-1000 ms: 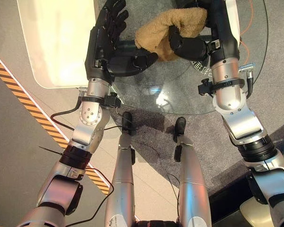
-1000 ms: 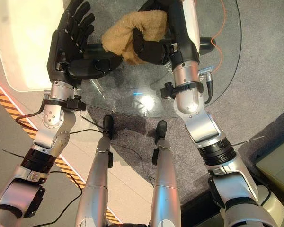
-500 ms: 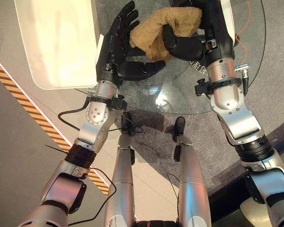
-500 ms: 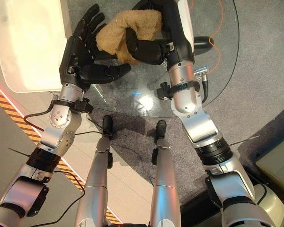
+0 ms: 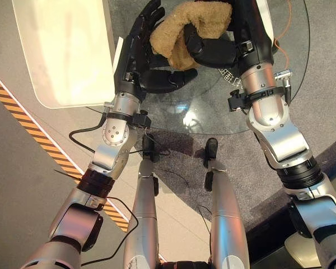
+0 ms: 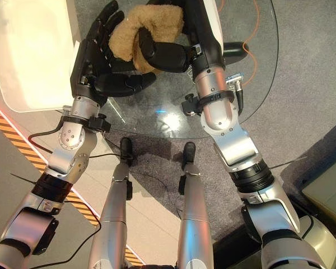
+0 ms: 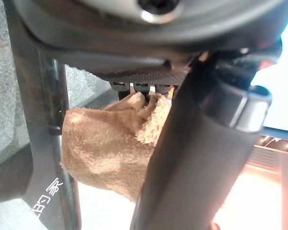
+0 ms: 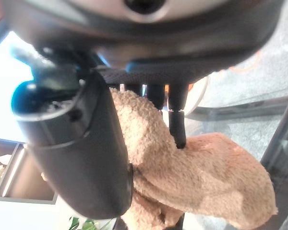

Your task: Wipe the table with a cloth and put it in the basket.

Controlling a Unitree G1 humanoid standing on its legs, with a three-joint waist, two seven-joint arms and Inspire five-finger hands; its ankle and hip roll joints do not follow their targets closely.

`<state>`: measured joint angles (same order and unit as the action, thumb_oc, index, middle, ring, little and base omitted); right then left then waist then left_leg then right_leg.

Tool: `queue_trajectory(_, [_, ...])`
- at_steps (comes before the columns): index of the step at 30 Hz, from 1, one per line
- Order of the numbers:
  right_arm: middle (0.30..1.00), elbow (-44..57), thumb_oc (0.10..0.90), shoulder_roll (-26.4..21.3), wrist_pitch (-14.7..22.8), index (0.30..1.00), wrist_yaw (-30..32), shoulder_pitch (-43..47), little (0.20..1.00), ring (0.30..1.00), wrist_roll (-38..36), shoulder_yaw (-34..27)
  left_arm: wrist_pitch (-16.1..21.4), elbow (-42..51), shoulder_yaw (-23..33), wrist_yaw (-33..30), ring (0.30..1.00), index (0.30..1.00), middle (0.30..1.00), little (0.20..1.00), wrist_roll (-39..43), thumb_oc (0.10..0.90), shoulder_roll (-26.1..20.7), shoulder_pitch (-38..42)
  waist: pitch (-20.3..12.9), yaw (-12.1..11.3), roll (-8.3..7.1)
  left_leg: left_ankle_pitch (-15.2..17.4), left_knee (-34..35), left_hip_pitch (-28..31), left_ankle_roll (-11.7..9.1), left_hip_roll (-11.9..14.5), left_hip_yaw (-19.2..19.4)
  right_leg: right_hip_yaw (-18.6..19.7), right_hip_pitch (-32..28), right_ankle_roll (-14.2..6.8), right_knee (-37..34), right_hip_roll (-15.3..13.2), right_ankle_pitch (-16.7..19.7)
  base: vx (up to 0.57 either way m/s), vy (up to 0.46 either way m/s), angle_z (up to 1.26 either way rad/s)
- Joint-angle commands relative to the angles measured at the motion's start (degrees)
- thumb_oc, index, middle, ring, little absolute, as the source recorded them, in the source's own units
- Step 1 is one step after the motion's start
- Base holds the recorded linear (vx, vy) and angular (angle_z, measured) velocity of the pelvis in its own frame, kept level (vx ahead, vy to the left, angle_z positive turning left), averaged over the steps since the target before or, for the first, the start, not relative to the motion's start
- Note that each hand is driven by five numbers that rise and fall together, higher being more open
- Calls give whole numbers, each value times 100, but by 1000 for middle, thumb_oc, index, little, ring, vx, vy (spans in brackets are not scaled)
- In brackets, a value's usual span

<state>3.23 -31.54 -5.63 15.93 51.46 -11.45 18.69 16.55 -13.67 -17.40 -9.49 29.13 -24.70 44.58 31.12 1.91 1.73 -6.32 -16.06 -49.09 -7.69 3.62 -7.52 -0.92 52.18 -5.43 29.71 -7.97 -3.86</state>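
I expect the cloth (image 5: pixel 182 28) to settle in crumpled folds when I lower it into the basket, because a limp flap (image 7: pixel 104 151) hangs next to my left gripper's thumb.
A tan fluffy cloth (image 5: pixel 171 31) hangs bunched above the round glass table (image 5: pixel 213 112), with my right hand (image 5: pixel 213 51) shut on it from the right, thumb (image 8: pixel 77 143) pressed into the pile. My left hand (image 5: pixel 135 53) stands open right beside the cloth. Its straight fingers lie against the cloth's left side and its thumb reaches under it. In the left wrist view the cloth (image 7: pixel 101 148) shows just past the thumb. In the right wrist view the cloth (image 8: pixel 201 167) is gripped between thumb and fingers (image 8: pixel 176 117).
A white rounded container (image 5: pixel 61 56) stands at the table's left, close to my left hand. An orange cable (image 5: pixel 285 33) lies on the grey carpet under the glass near the table's right edge. Striped floor tape (image 5: pixel 22 117) runs along the left.
My left hand has swung right until its fingers touch the cloth. My right hand has carried the cloth a little to the left, toward the left hand.
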Motion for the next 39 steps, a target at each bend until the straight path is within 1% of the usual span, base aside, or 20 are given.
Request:
queue_trajectory(1, [300, 1450, 100, 290, 1023, 300, -38, 1171, 200, 300, -228, -158, 323, 295, -49, 56, 900, 900, 900, 900, -309, 800, 33, 776, -133, -2, -193, 195, 130, 357, 636, -491, 714, -139, -552, 288, -885, 855, 307, 0, 0, 0])
queue_trajectory(7, [300, 1448, 100, 351, 1043, 300, -141, 1225, 200, 300, -392, -163, 287, 132, -74, -10, 900, 900, 900, 900, -396, 800, 32, 895, -133, 9, -218, 208, 110, 357, 631, -477, 710, -133, -551, 290, -866, 865, 300, 0, 0, 0])
queue_trajectory(14, [300, 1444, 100, 471, 1008, 300, -273, 1285, 200, 300, -623, -125, 368, -92, -87, -12, 900, 900, 900, 900, -378, 800, 77, 991, -133, 16, -230, 210, 116, 357, 618, -471, 700, -127, -561, 307, -885, 873, 285, 0, 0, 0])
queue_trajectory(19, [300, 1451, 100, 532, 1021, 300, -318, 1263, 200, 300, -630, -130, 394, -114, -83, 65, 900, 900, 900, 900, -322, 800, 124, 982, -133, 12, -233, 218, 105, 358, 619, -472, 697, -130, -564, 312, -879, 869, 277, 0, 0, 0])
queue_trajectory(20, [300, 1455, 100, 551, 1006, 300, -337, 1284, 200, 300, -656, -131, 408, -128, -82, 79, 862, 862, 862, 856, -329, 756, 138, 992, -133, 16, -236, 220, 93, 350, 616, -470, 698, -127, -557, 311, -872, 871, 280, 0, 0, 0])
queue_trajectory(21, [300, 1460, 100, 572, 992, 300, -345, 1295, 200, 300, -652, -131, 415, -135, -84, 96, 771, 771, 771, 749, -343, 649, 144, 1008, -133, 16, -238, 221, 88, 342, 616, -469, 697, -125, -551, 311, -870, 871, 283, 0, 0, 0])
queue_trajectory(22, [300, 1459, 100, 584, 994, 300, -346, 1299, 200, 300, -656, -131, 410, -133, -90, 103, 575, 575, 575, 521, -344, 421, 144, 1025, -133, 18, -240, 224, 86, 336, 615, -467, 697, -121, -546, 309, -873, 869, 284, 0, 0, 0])
queue_trajectory(23, [300, 1459, 100, 587, 997, 300, -343, 1300, 200, 300, -653, -131, 405, -129, -93, 107, 535, 535, 535, 475, -348, 375, 143, 1030, -133, 18, -241, 225, 86, 335, 615, -466, 696, -120, -545, 308, -874, 869, 284, 0, 0, 0])
queue_trajectory(24, [300, 1465, 100, 587, 993, 300, -335, 1301, 200, 300, -652, -123, 427, -132, -108, 120, 441, 441, 441, 365, -360, 265, 143, 1030, -133, 22, -239, 226, 83, 334, 616, -467, 696, -116, -541, 309, -871, 872, 285, 0, 0, 0])
queue_trajectory(25, [300, 1470, 100, 606, 985, 300, -330, 1303, 200, 300, -635, -118, 441, -122, -126, 144, 300, 300, 300, 200, -372, 100, 147, 1035, -133, 25, -238, 224, 83, 329, 616, -467, 702, -115, -536, 313, -876, 874, 291, 0, 0, 0])
queue_trajectory(39, [300, 1493, 100, 584, 1107, 300, -309, 1339, 200, 300, -615, -152, 473, -175, -133, 236, 300, 300, 300, 200, -359, 100, 128, 1045, -133, 38, -240, 227, 89, 352, 615, -455, 718, -102, -549, 307, -893, 860, 311, 0, 0, 0])
